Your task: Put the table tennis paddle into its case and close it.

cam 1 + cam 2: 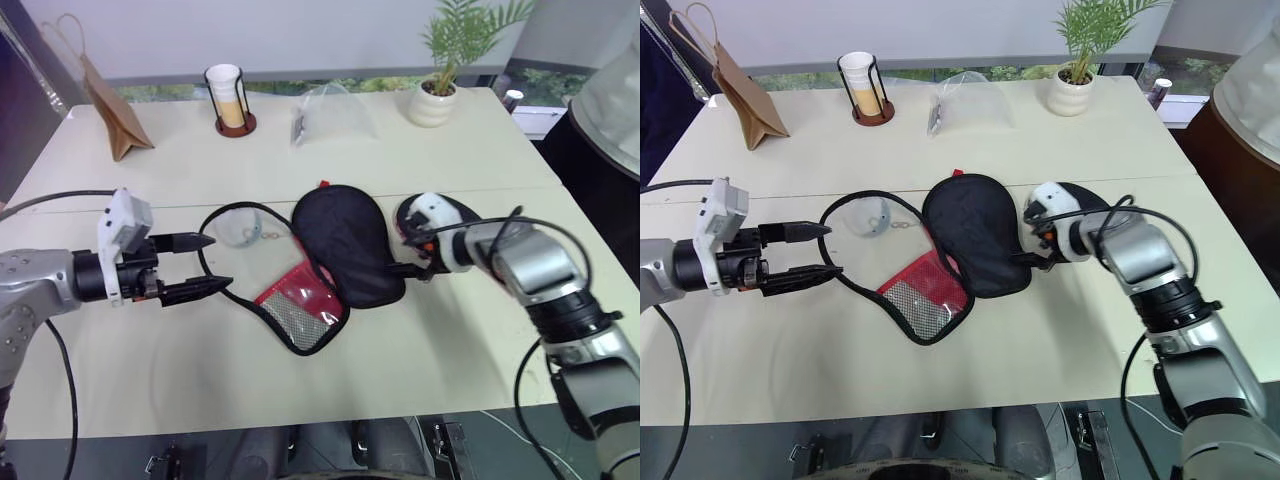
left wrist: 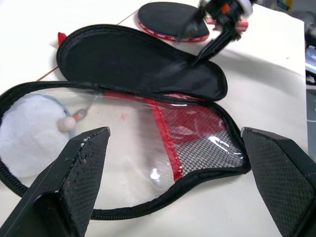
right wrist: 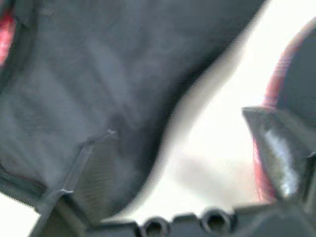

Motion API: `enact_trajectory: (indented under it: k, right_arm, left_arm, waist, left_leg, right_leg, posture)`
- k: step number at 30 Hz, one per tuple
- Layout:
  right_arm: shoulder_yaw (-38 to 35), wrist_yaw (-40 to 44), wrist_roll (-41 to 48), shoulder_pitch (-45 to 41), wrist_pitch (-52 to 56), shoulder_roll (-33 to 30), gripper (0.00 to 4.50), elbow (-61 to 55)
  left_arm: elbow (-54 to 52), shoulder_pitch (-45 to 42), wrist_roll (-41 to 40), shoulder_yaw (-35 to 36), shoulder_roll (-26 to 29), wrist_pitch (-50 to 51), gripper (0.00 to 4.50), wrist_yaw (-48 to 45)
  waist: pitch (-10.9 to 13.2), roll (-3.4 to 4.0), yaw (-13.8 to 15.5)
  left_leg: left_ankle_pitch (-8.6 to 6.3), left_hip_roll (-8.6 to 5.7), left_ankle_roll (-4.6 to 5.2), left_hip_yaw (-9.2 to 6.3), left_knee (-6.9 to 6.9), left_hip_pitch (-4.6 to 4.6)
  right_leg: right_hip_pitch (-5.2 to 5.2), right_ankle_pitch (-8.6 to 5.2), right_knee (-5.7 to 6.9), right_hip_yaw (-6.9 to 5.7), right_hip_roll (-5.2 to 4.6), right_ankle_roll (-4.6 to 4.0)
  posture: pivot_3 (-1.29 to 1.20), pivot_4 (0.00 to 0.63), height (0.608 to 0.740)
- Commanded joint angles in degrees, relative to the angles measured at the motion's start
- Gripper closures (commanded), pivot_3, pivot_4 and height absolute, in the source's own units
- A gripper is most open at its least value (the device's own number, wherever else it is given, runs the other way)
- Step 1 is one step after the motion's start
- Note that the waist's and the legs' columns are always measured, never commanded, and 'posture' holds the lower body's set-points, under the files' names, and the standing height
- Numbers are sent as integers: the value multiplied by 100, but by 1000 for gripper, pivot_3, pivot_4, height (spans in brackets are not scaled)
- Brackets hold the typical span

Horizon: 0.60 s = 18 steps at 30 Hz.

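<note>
The case's black half (image 1: pixel 345 240) is lying open and empty beside the paddle, so my right gripper keeps going to the paddle's handle (image 2: pixel 242 25) and closes there.
The case (image 1: pixel 345 245) lies unzipped and spread open in the middle of the table. Its black fabric half is on the right; its clear half with the red mesh pocket (image 1: pixel 300 305) is on the left. The table tennis paddle (image 1: pixel 458 210) lies flat just right of the case, black face up, partly hidden by my right wrist. My right gripper (image 1: pixel 412 262) is open, with one finger over the black half's right edge and the other beside the paddle's red rim (image 3: pixel 269 98). At the clear half's left edge, my left gripper (image 1: pixel 218 262) stands open and holds nothing.
A white fluffy ball (image 2: pixel 29 128) on a keyring lies within the case's clear half. Along the table's far side stand a brown paper bag (image 1: pixel 115 120), a cup in a holder (image 1: pixel 228 100), a clear plastic bag (image 1: pixel 330 115) and a potted plant (image 1: pixel 440 90).
</note>
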Motion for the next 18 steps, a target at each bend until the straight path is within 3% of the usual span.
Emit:
enact_trajectory:
  k: [1,4,8,18]
  right_arm:
    - [-582,96,-82,158,-379,-747,47,-324]
    - [-892,121,-176,662,-741,-1382,47,-334]
    - [-1041,14,-385,1113,-1200,-1678,47,100]
    - [-890,225,-610,811,-1947,-1415,47,2188]
  left_arm:
    - [-114,-78,-23,22,-16,-70,86,-2]
    - [-24,-183,41,-86,-56,-138,86,-25]
    - [78,-330,84,-194,-99,-188,86,-63]
    - [254,-574,232,-467,-180,-325,86,-169]
  waist:
    - [1,0,12]
    - [1,-1,65]
    - [1,-1,49]
    - [4,4,45]
  left_leg:
    - [-2,0,4,-1,6,-4]
    - [-8,0,12,0,12,-5]
    - [-8,4,12,3,20,-4]
    - [-9,5,15,5,38,-6]
  right_leg:
    - [-1,0,0,-2,0,0]
    - [2,-1,-3,-4,-1,-1]
    - [4,-3,-2,-3,0,-4]
    - [10,-3,1,-2,3,-5]
  posture:
    - [0,150,734]
    - [0,150,734]
    - [0,150,734]
    - [0,150,734]
